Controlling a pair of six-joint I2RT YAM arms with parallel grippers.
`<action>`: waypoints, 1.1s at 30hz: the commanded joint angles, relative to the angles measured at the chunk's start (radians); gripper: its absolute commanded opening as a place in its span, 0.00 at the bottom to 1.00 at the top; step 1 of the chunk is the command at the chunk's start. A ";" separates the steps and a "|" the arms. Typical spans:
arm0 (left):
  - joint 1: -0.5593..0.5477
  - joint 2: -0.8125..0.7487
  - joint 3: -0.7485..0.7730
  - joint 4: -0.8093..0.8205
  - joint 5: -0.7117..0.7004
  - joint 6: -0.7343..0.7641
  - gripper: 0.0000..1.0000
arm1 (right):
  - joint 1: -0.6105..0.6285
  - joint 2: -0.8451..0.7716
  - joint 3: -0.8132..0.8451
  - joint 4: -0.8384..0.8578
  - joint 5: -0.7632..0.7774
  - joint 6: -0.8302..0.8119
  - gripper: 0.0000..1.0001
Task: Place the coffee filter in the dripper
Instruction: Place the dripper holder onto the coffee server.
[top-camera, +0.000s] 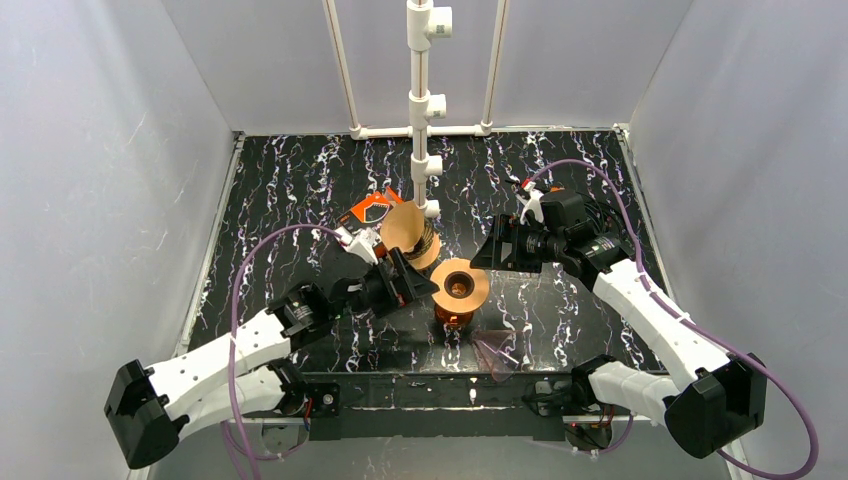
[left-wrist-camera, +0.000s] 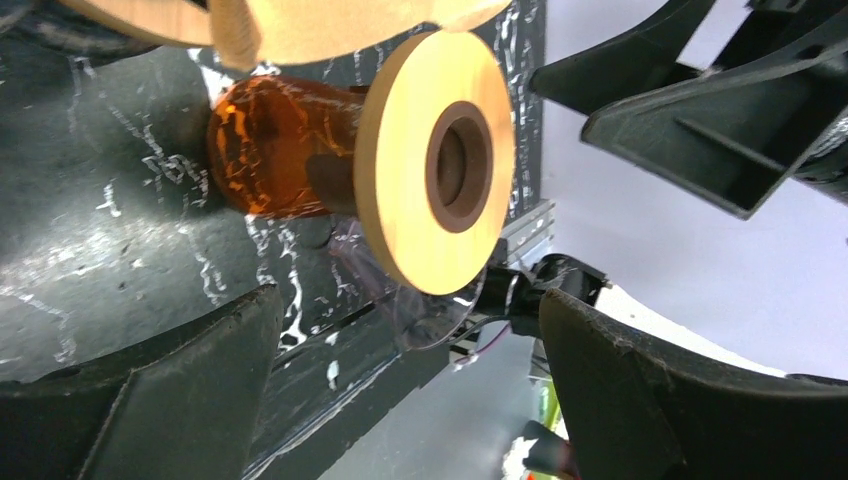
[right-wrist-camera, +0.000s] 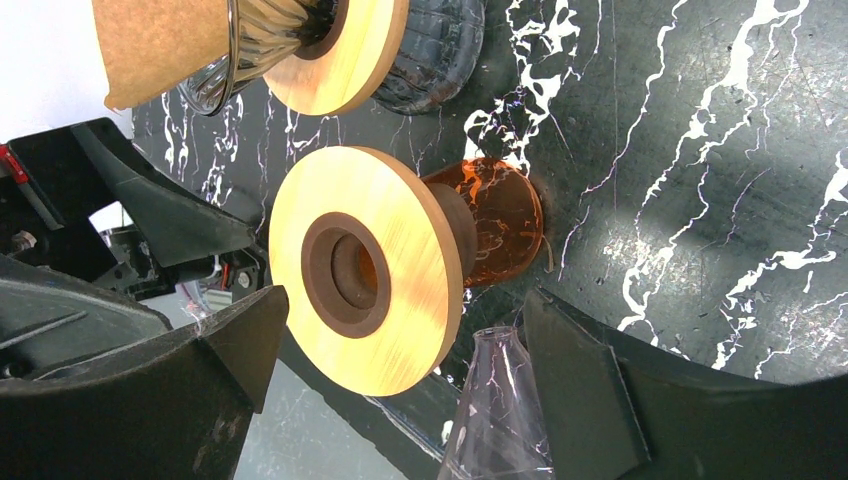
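The clear glass cone (top-camera: 493, 350) lies free of the amber base, so my open left gripper should keep going toward the cone's wide rim (top-camera: 508, 368) and close there.
The brown paper coffee filter (top-camera: 403, 224) stands in a glass dripper with a wooden collar (right-wrist-camera: 340, 55) on a dark glass server (right-wrist-camera: 440, 50); it also shows in the right wrist view (right-wrist-camera: 160, 45). In front of it stands an amber glass base (top-camera: 452, 318) topped by a wooden ring (top-camera: 461, 284), with nothing in the ring's hole. A clear glass cone (top-camera: 497, 352) lies on the table by the front edge. My left gripper (top-camera: 408, 276) is open and empty just left of the ring (left-wrist-camera: 435, 160). My right gripper (top-camera: 497, 252) is open and empty just to the ring's right (right-wrist-camera: 365, 270).
An orange packet (top-camera: 368, 208) lies behind the filter. A white pipe post (top-camera: 421, 110) rises at the back centre. The black marbled table (top-camera: 300, 190) has white walls on three sides. The glass cone (right-wrist-camera: 500, 410) lies well below and in front of my right gripper's fingers.
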 joint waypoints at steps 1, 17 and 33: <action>0.002 -0.028 0.049 -0.170 -0.021 0.087 0.98 | -0.005 -0.003 0.001 0.027 0.012 -0.015 0.97; -0.309 0.215 0.455 -0.556 -0.230 0.363 0.98 | -0.022 -0.009 -0.031 0.027 0.033 -0.022 0.98; -0.619 0.768 0.914 -0.671 -0.407 0.445 0.88 | -0.129 -0.025 -0.129 0.023 -0.004 -0.027 0.98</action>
